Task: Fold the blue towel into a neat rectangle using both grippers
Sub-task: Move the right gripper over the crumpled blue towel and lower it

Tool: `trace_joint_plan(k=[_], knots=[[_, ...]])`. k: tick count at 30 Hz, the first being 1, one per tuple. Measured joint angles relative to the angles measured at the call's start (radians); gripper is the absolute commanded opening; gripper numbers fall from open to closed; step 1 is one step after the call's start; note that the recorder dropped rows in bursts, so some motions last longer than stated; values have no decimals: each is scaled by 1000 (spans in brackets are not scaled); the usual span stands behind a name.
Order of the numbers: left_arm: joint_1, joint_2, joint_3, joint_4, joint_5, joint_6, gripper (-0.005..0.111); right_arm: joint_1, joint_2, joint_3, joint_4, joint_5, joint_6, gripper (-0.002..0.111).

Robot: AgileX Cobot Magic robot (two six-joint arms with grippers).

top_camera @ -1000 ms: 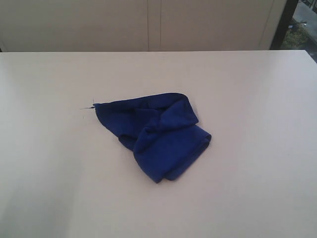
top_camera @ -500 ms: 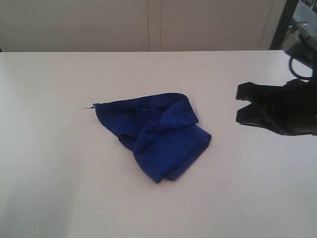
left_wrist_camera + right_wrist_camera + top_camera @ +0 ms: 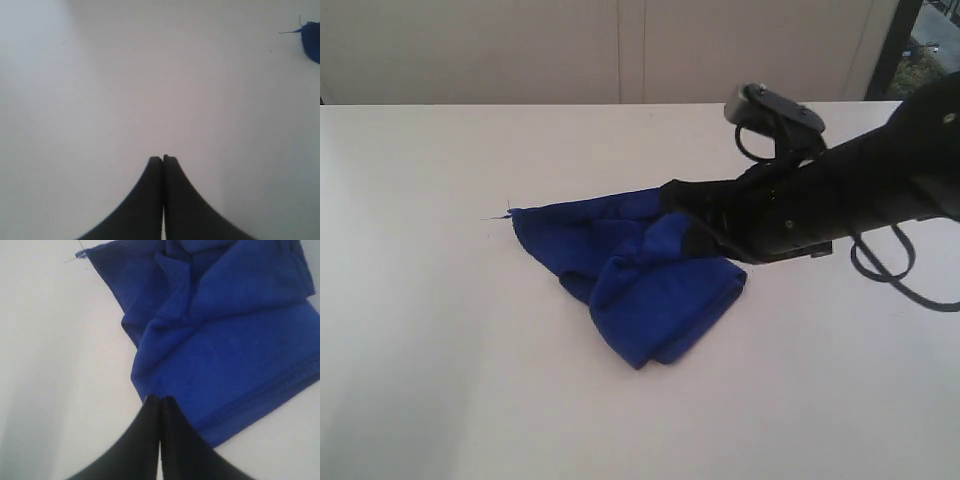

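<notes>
My grippers will open the blue towel (image 3: pixel 638 300) into a wide, smooth sheet when they pull its corners apart, because folded layers (image 3: pixel 696 328) overlap in the crumpled heap.
The blue towel (image 3: pixel 630 270) lies crumpled in a loose heap near the middle of the white table (image 3: pixel 450 360), with a loose thread at its far-left corner. My right gripper (image 3: pixel 678 215) reaches in from the right and hovers over the towel's right side. In the right wrist view it (image 3: pixel 160 399) is shut, nothing between its fingers, its tips over an edge of the towel (image 3: pixel 230 330). My left gripper (image 3: pixel 163 158) is shut over bare table, out of the exterior view. A towel corner (image 3: pixel 312 45) with its thread shows far from the left gripper.
The table's far edge meets a pale panelled wall (image 3: pixel 620 50). A dark upright frame (image 3: pixel 892 45) stands at the back right. The right arm's black cables (image 3: pixel 885 265) loop above the table to the right of the towel.
The right arm has come in from the right edge and moved left until its gripper is over the towel. The towel has not moved.
</notes>
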Motion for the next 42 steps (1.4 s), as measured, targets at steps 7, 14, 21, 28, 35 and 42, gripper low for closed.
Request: trace_joint_plan(k=[7, 14, 21, 28, 35, 42], knots=[[0, 0, 0, 0, 0, 0, 0, 31, 86, -31, 0, -36, 27, 0], [0, 0, 0, 0, 0, 0, 0, 45, 137, -125, 3, -26, 51, 0], [0, 0, 0, 0, 0, 0, 0, 86, 206, -176, 15, -38, 53, 0], [0, 0, 0, 0, 0, 0, 0, 95, 278, -194, 93, -95, 53, 0], [0, 0, 0, 0, 0, 0, 0, 95, 350, -229, 128, -146, 57, 19], [0, 0, 0, 0, 0, 0, 0, 95, 403, -236, 132, -214, 96, 37]])
